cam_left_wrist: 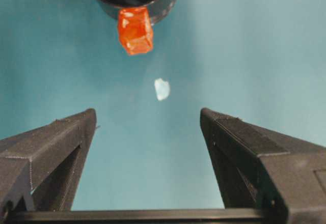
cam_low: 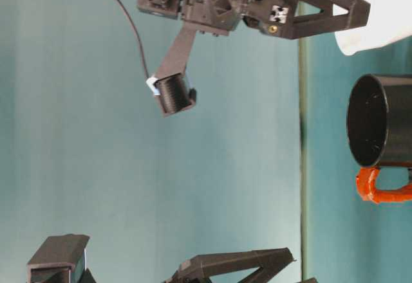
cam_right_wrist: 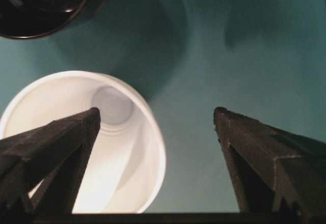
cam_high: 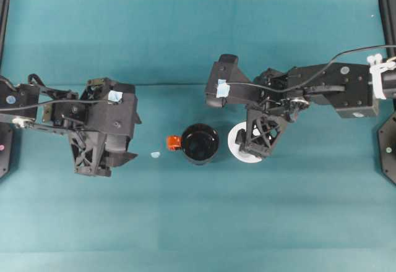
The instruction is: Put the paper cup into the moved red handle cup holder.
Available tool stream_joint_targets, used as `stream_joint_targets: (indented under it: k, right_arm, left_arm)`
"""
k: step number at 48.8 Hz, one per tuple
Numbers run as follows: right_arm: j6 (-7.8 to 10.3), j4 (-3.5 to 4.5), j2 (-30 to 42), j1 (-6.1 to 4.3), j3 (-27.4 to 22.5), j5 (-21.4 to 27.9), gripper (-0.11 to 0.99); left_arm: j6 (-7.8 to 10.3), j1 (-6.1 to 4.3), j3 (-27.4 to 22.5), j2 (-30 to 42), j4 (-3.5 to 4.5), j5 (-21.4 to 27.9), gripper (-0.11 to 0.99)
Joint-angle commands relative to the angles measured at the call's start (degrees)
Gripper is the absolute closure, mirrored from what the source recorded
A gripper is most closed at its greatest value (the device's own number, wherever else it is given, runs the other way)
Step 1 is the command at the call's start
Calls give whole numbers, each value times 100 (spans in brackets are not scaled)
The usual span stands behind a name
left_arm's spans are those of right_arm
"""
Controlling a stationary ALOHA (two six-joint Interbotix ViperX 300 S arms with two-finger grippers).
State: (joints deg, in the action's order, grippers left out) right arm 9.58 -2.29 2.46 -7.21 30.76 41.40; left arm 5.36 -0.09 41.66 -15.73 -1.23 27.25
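The white paper cup gets narrower toward a small base, so it will slide into the holder when I lower it, but its rim will stay above the holder.
The white paper cup stands upright on the teal table, just right of the red handle cup holder, a glossy black cup whose orange-red handle points left. My right gripper is open and hangs over the cup. In the right wrist view one finger is inside the cup and the other is outside its rim, with the holder beyond. My left gripper is open and holds nothing, left of the handle, which it faces.
A small white scrap lies on the table between the left gripper and the handle. The table-level view shows the cup and the holder side by side, a small gap apart.
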Motion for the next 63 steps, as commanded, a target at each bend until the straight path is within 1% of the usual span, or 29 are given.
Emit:
stream_joint_targets:
  k: [1, 2, 5, 10, 11, 13, 17, 18, 20, 21, 22, 25, 28, 29, 31, 35, 38, 41, 44, 50, 53, 54, 58, 63]
  right_arm:
    - [18, 0, 18, -18, 9, -35, -4]
    - [18, 9, 26, -18, 18, -35, -4]
    - [18, 0, 44, -18, 35, -35, -2]
    - [-9, 9, 44, -18, 44, -18, 7]
    - [-9, 0, 53, -9, 44, -18, 10]
    - [0, 0, 53, -9, 53, -9, 19]
    - [9, -35, 53, 0, 44, 0, 43]
    - [9, -35, 53, 9, 44, 9, 49]
    - [9, -44, 53, 26, 35, 9, 61]
    - [9, -53, 53, 26, 26, 9, 66]
    - [9, -62, 53, 26, 26, 9, 71]
    - [9, -105, 62, 26, 18, 9, 83]
    - [0, -158, 53, 26, 18, 18, 90]
    - [0, -176, 53, 35, 18, 18, 93]
    - [0, -185, 53, 35, 18, 26, 96]
    - [0, -211, 53, 35, 9, 132, 98]
    - [0, -220, 9, 44, -70, 343, 99]
    - [-9, -211, -97, 35, -185, 642, 99]
    - [-18, -211, -211, 26, -369, 967, 99]
    - [-26, -211, -448, -26, -844, 1512, 99]
    - [-26, -211, -519, -62, -1178, 1775, 99]
    - [-26, -211, -519, -62, -1283, 1837, 99]
    - [-26, -211, -475, -62, -1661, 2039, 99]
    - [-26, -211, -299, -26, -2065, 2188, 99]
  left_arm:
    - [-9, -9, -44, -62, -9, -18, -2]
    - [-9, -18, -44, -53, -9, -18, -2]
    - [-9, -9, -44, -44, 0, -18, -2]
    - [-9, -18, -44, -35, -9, -18, -2]
    - [-9, -18, -44, -35, 0, -18, -2]
    - [-9, -9, -44, -35, -9, -18, -2]
    - [-9, -9, -44, -26, -9, -26, -2]
    - [-9, -9, -44, -35, 0, -18, -2]
    - [-9, -9, -44, -26, -9, -18, -2]
    - [-9, -18, -44, -26, 0, -18, -2]
    - [-9, -18, -44, -26, -9, -18, -2]
    - [-9, -9, -44, -35, -9, -18, -2]
    - [-9, -9, -53, -26, 0, -18, -2]
    - [-9, -9, -44, -26, -9, -18, -2]
    - [-9, -18, -44, -26, 0, -18, -2]
    - [-9, -9, -44, -26, -9, -18, -2]
    - [-9, -9, -44, -26, -9, -18, -2]
    - [-9, -9, -53, -26, -9, -18, -2]
    - [-9, -18, -44, -26, -9, -18, -2]
    - [-9, -9, -44, -26, -9, -18, -2]
    - [-9, -9, -44, -26, -9, -18, -2]
    - [-9, -9, -44, -26, 0, -18, -2]
    - [-9, -9, -44, -26, -9, -18, -2]
    - [-9, -18, -53, -26, -9, -18, -2]
